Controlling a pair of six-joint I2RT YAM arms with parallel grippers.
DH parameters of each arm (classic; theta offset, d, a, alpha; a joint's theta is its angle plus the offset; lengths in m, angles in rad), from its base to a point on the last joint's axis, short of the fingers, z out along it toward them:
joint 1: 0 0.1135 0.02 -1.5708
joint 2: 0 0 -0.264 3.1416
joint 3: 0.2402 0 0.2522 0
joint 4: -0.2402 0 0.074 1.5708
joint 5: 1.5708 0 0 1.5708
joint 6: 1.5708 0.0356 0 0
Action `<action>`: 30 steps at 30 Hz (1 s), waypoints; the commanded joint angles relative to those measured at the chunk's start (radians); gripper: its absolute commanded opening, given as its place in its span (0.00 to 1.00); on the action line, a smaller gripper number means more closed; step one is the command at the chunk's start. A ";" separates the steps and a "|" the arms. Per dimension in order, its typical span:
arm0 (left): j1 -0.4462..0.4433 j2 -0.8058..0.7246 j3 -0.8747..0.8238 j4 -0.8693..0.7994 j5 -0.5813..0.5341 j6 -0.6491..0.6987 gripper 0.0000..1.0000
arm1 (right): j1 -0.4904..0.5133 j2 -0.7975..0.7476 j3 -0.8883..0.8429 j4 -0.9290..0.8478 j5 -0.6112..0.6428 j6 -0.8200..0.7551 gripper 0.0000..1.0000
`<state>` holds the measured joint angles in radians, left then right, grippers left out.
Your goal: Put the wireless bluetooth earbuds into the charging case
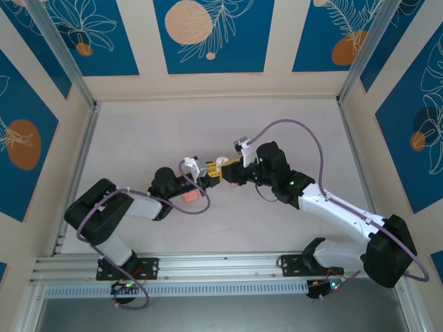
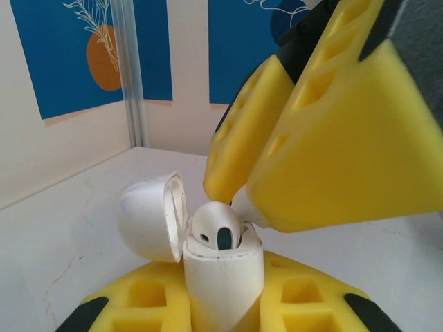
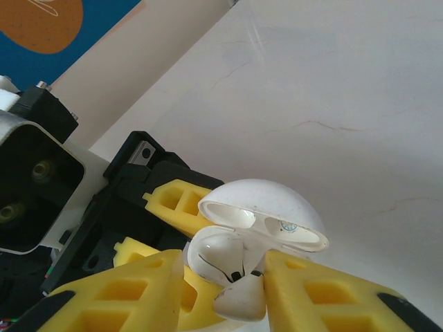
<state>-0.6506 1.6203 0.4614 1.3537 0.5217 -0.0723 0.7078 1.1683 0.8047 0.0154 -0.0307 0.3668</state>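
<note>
The loose earbud (image 3: 241, 301) lies at a slant across the charging case's rim (image 3: 254, 272), so the robot's right gripper should move back, bring its fingers together and then push the loose earbud into its slot with the fingertips.
The charging case (image 2: 221, 277) looks white here and stands upright between the yellow fingers of my left gripper (image 2: 221, 308), which is shut on it. Its lid (image 2: 145, 218) hangs open to the left. One white earbud (image 2: 218, 228) sits in the case. The other earbud (image 3: 242, 299) lies at the case's mouth between the fingers of my right gripper (image 3: 225, 277). It rests against the right finger (image 3: 311, 297), with a gap to the left one. In the top view both grippers (image 1: 208, 174) (image 1: 225, 169) meet at mid-table.
A small salmon-coloured thing (image 1: 188, 198) shows just below the left wrist in the top view. Bare white tabletop (image 1: 208, 131) stretches behind the grippers. Blue-patterned walls (image 1: 208, 34) and metal posts (image 1: 76, 83) bound the workspace.
</note>
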 commanded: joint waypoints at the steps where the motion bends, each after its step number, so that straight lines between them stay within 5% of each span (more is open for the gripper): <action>1: -0.010 -0.028 0.016 0.053 -0.004 0.004 0.08 | 0.006 -0.024 0.002 0.005 -0.018 0.004 0.40; 12: -0.010 -0.037 -0.004 0.053 0.008 0.045 0.08 | -0.032 -0.105 0.047 -0.068 -0.055 0.046 0.51; 30: -0.009 -0.051 -0.018 0.053 0.002 0.065 0.08 | -0.066 -0.127 0.078 -0.258 -0.124 0.155 0.51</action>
<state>-0.6510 1.5913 0.4515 1.3575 0.5220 -0.0189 0.6456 1.0580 0.8803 -0.2142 -0.1169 0.4950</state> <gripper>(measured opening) 0.182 0.509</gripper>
